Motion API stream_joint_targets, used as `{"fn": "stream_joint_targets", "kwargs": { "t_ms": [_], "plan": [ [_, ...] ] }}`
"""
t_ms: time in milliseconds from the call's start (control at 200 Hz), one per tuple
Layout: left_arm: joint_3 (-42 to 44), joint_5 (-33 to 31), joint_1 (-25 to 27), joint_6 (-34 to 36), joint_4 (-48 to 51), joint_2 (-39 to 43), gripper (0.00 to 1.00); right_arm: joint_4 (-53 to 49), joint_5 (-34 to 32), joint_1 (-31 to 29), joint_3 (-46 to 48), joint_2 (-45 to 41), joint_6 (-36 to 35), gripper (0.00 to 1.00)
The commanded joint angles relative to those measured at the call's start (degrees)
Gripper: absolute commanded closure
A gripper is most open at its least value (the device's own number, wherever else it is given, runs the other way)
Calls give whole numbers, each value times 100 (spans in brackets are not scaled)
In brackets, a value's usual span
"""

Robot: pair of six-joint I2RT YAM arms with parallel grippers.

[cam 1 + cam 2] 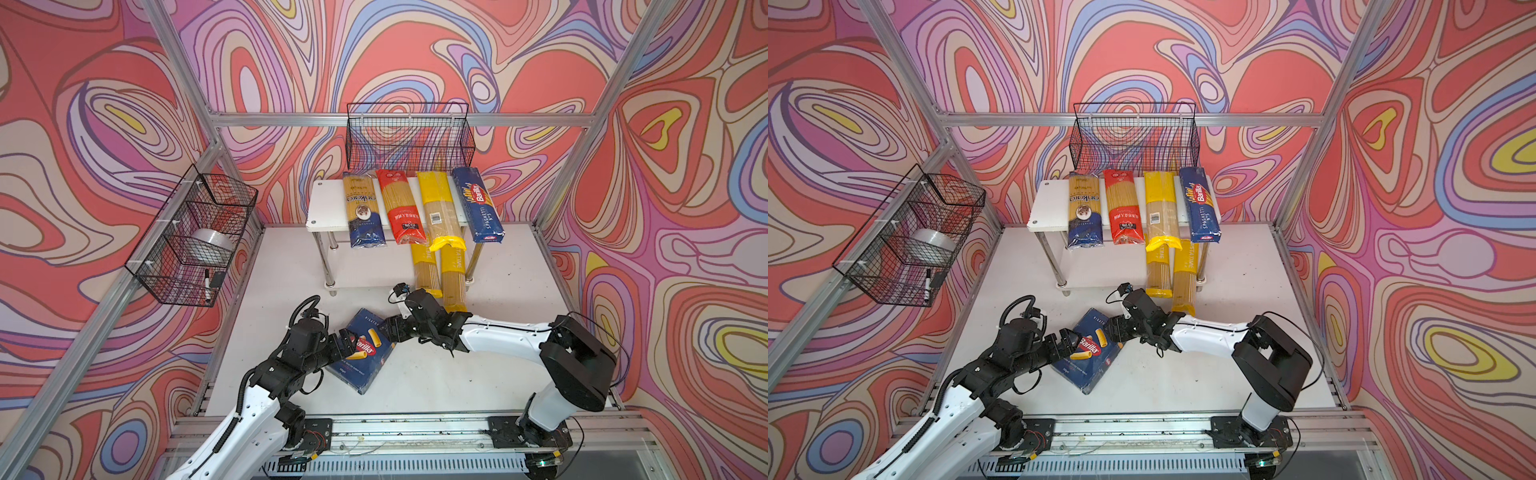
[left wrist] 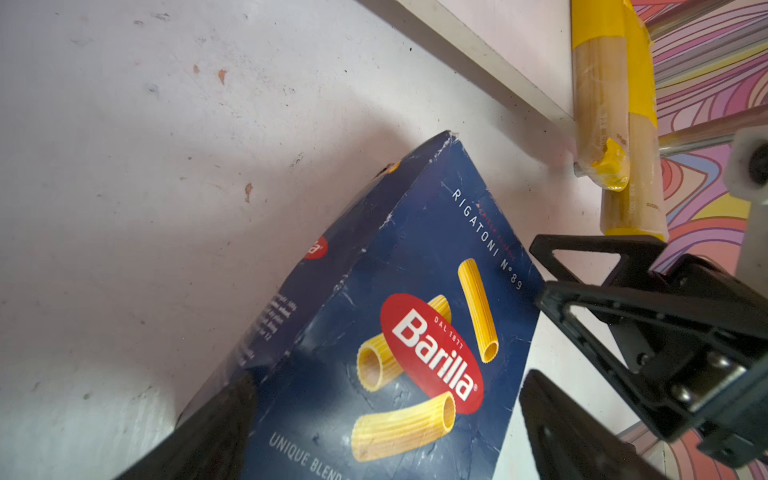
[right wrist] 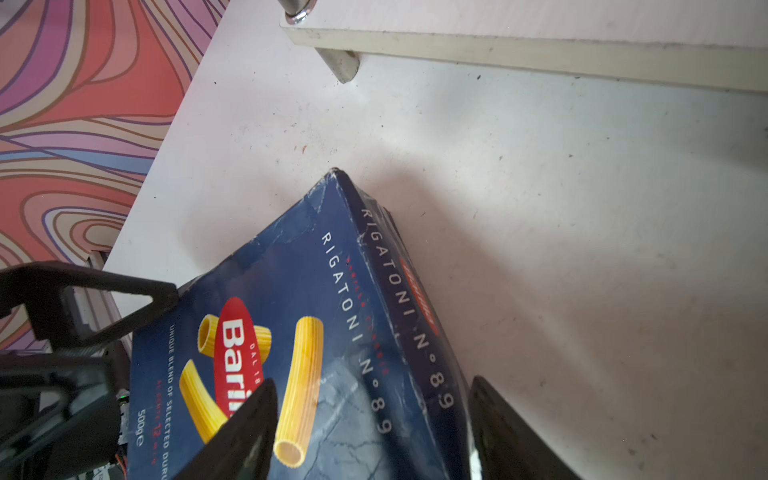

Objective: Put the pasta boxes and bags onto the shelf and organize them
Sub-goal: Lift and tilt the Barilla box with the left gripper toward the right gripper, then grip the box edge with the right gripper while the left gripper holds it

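The rigatoni box's long edge (image 1: 353, 321) is at my left gripper while the box's top end is in my right gripper. My left gripper should therefore move back and grab the box's bottom end (image 1: 345, 379).
The wide blue Barilla rigatoni box (image 1: 365, 353) lies slanted on the white table in front of the shelf (image 1: 328, 208). My right gripper (image 1: 392, 328) is shut on its top end, one finger on the front face and the other behind the end flap (image 3: 374, 382). My left gripper (image 1: 348, 340) is open at the box's long left edge, and table shows between one finger and the box (image 2: 388, 380). On the top board lie a gold-and-navy bag (image 1: 362, 210), a red bag (image 1: 401, 208), a yellow bag (image 1: 441, 212) and the spaghetti box (image 1: 478, 203). Two more yellow bags (image 1: 440, 274) stick out of the lower tier.
A black wire basket (image 1: 409, 137) hangs on the back wall above the shelf. Another basket (image 1: 195, 237) on the left wall holds a tape roll and a marker. Aluminium frame posts border the table. The arm bases sit on the front rail (image 1: 415, 432).
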State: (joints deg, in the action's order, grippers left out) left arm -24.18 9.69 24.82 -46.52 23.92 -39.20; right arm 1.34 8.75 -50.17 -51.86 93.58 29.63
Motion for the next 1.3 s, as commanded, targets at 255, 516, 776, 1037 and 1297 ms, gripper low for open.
{"fn": "stream_joint_targets", "kwargs": {
  "t_ms": [255,516,776,1037,1297],
  "plan": [
    [-403,-184,41,459,-342,-838,0,179,798,-4,679,-648,317,25],
    [-968,-1449,42,323,1389,-412,0,-190,732,-17,1113,-1371,364,25],
    [-116,-1190,41,-709,1711,689,0,-255,486,-19,701,-1044,90,25],
    [381,-456,50,-1057,1251,1239,0,-94,625,-5,47,-236,-174,24],
    [682,-226,51,-1040,1339,1902,0,-56,754,1,-169,202,-203,24]
  ]
}}
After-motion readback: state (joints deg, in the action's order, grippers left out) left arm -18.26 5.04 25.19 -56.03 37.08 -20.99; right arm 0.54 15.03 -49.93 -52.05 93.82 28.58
